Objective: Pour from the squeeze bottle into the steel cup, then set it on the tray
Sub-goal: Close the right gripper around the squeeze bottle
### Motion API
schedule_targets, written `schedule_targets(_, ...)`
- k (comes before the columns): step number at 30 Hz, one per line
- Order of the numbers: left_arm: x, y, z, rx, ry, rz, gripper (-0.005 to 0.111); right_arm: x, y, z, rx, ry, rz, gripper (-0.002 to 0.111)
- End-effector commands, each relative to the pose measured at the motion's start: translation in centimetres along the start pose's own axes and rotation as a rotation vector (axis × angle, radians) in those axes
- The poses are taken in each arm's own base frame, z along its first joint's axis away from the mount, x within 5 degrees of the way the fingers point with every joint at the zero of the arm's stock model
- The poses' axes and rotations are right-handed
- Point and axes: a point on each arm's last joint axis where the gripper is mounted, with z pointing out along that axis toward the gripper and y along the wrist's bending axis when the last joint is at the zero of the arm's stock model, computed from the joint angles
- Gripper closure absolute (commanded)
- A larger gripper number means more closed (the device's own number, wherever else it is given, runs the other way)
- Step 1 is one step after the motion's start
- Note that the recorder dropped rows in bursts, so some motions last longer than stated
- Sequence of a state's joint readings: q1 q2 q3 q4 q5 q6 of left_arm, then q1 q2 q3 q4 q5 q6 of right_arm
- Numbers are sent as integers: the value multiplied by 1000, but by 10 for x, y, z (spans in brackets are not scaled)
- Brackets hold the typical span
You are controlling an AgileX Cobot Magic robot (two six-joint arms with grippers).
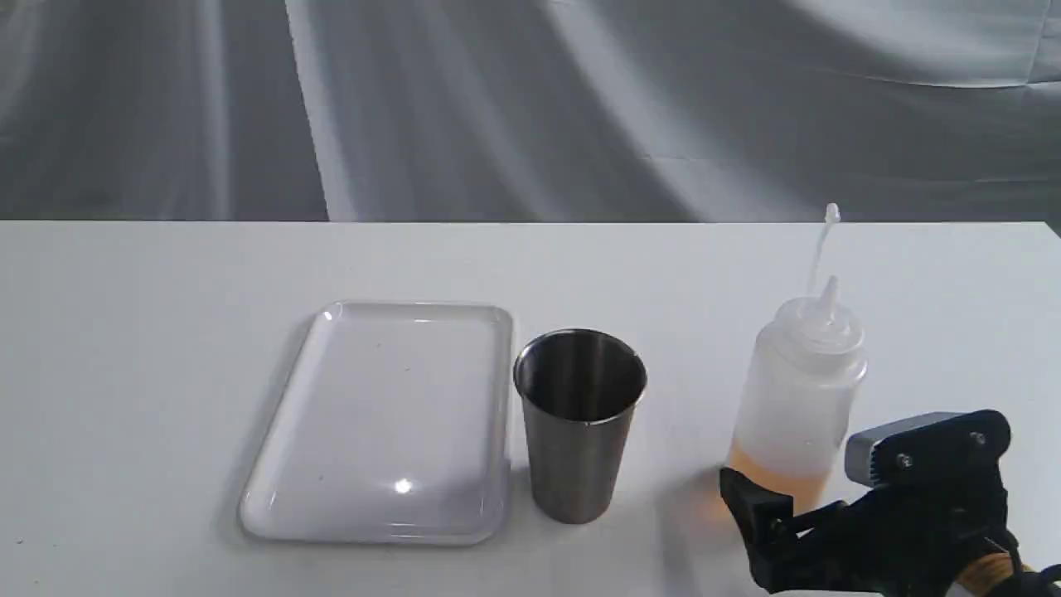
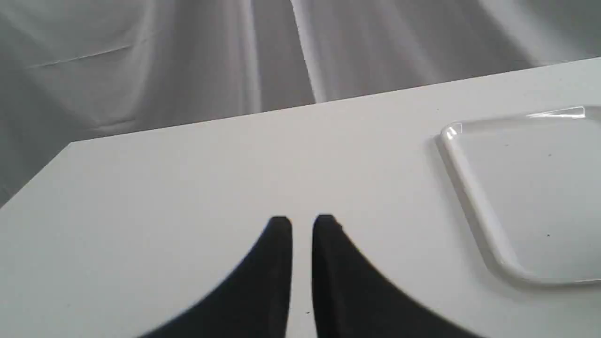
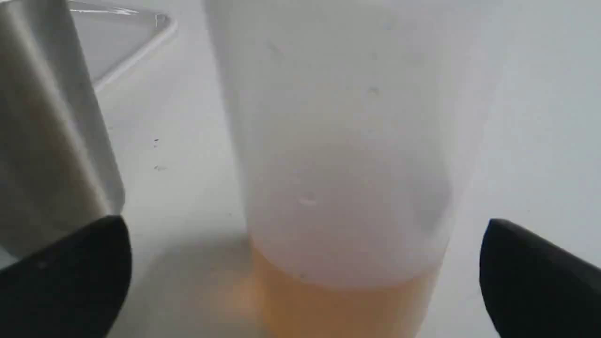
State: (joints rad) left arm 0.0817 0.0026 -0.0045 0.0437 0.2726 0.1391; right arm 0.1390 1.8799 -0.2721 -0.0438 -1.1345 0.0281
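My gripper will tip the squeeze bottle [image 1: 798, 398], and the bottle will let out a thin trickle, because its cap is clear of the narrow nozzle [image 1: 828, 292].
The squeeze bottle [image 1: 797, 390] stands upright on the table at the right, a little amber liquid in its bottom and its cap strap sticking up. My right gripper [image 1: 797, 471] is open low just in front of it, with neither finger touching. Up close, the bottle [image 3: 347, 159] shows between the black fingertips [image 3: 80, 267] of the right gripper [image 3: 305, 223], with space left on both sides. The steel cup [image 1: 580, 423] stands upright between the bottle and the white tray [image 1: 273, 489]. My left gripper [image 2: 302, 220] hovers over bare table left of the tray [image 2: 462, 173], shut and empty.
The white table [image 1: 133, 348] ends at a far edge against a grey draped cloth [image 1: 497, 99]. The cup's side [image 3: 47, 141] is close to one right finger. A tray corner [image 3: 159, 23] shows behind the cup.
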Motion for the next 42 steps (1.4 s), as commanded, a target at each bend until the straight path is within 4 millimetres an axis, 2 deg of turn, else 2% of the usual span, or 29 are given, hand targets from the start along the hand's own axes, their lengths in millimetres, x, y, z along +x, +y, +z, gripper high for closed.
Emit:
schedule_targets(1,1,0,0,-1,-5,-2,98,1,0,6,-1,-36,-27,3)
schedule_targets(8,1,0,0,-1,-5,-2,98,11,0,23,-10,-15,-29,3)
schedule_targets(14,1,0,0,-1,-5,-2,98,18,-3,26,22,7,-16,3)
schedule_targets(30,1,0,0,-1,-5,-2,98,7,-4,54,17,-62,-20,3)
schedule_targets(42,1,0,0,-1,-5,-2,98,13,-5,63,28,-51,-15,3)
